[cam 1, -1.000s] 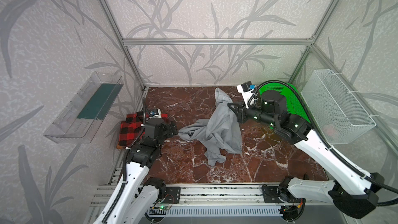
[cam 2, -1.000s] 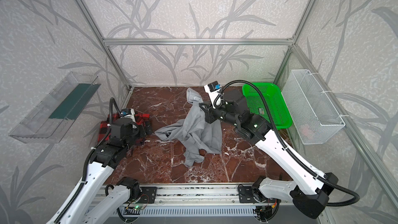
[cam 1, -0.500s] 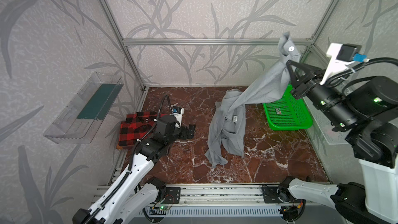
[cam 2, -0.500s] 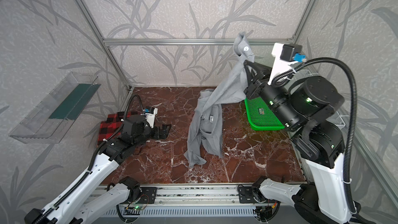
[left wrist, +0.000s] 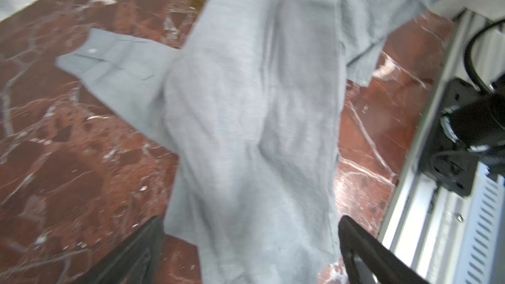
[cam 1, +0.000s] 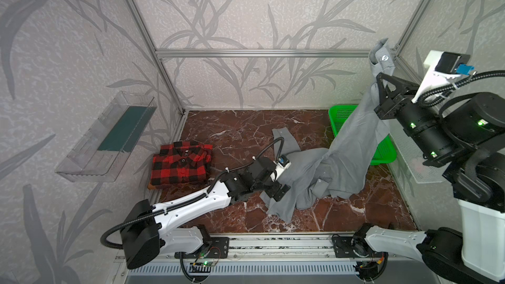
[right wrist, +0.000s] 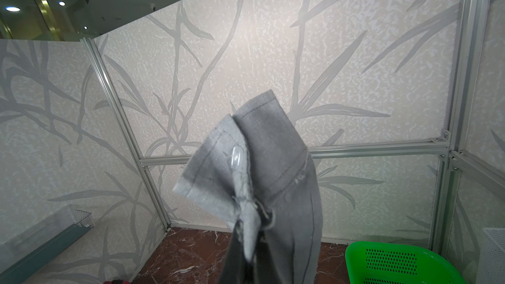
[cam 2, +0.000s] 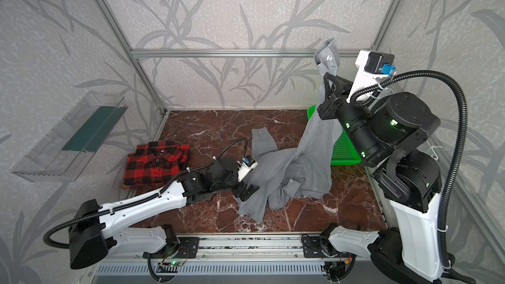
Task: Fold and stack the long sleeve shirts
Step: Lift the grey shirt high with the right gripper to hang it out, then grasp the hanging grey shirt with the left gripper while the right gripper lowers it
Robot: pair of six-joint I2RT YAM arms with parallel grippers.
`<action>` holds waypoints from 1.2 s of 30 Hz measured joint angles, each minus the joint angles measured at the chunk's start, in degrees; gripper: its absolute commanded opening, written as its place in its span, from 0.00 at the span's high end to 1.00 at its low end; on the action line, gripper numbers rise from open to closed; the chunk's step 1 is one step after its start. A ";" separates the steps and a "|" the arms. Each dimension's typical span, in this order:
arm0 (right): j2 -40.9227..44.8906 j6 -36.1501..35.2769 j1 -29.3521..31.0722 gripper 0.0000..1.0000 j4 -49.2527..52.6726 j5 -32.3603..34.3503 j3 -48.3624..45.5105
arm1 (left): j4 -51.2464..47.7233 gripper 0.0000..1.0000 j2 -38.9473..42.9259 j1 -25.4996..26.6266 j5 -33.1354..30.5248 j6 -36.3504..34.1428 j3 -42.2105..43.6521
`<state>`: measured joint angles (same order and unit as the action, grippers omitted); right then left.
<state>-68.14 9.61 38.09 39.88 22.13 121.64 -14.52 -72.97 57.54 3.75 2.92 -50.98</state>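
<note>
Loose folds are gathered in the crumpled cloth [cam 1: 315, 181], so the bunched body of the grey long sleeve shirt [cam 1: 351, 149] should open out wide when I lift and spread the shirt.
The grey long sleeve shirt [cam 1: 352, 143] [cam 2: 317, 143] hangs by one sleeve from my right gripper [cam 1: 381, 84] [cam 2: 328, 81], which is shut on it high at the right. Its buttoned cuff [right wrist: 246, 157] sticks up past the jaws. The shirt's lower part lies crumpled on the marble table [cam 1: 235, 132]. My left gripper [cam 1: 276, 191] [left wrist: 251, 222] is open and low over that crumpled cloth [left wrist: 246, 105], with fabric between its spread fingers. The red-and-black plaid shirt [cam 1: 181, 163] [cam 2: 155, 163] lies folded at the table's left edge.
A green plastic basket [cam 1: 382, 154] [right wrist: 396, 263] stands at the back right, partly behind the hanging shirt. A clear shelf [cam 1: 109, 137] is fixed to the left wall. The metal rail [cam 1: 273, 244] runs along the front edge. Frame posts stand at the back corners.
My right gripper has lifted the grey sleeve from the table's middle up to the far right. My left arm has reached from beside the plaid shirt to the grey shirt, still open.
</note>
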 measured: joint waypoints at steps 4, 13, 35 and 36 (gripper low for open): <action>-0.17 -0.24 0.00 1.00 1.09 -0.02 0.02 | 1.88 0.01 -4.63 7.85 -4.44 -2.23 -2.23; -0.09 -0.46 0.00 1.00 2.45 -0.09 0.48 | 3.32 0.01 -11.04 15.56 -13.53 -2.45 -4.20; 0.13 -0.02 0.00 1.00 3.34 -1.49 0.48 | -0.57 0.23 -29.90 18.53 -28.81 8.09 -12.09; 0.17 -0.02 0.00 1.00 3.37 -1.51 0.48 | -0.98 0.29 -30.08 18.53 -29.09 8.37 -12.15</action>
<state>-67.96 9.58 38.09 43.24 20.62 122.13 -15.51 -103.04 76.07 -25.34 11.29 -63.13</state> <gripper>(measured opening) 0.052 0.782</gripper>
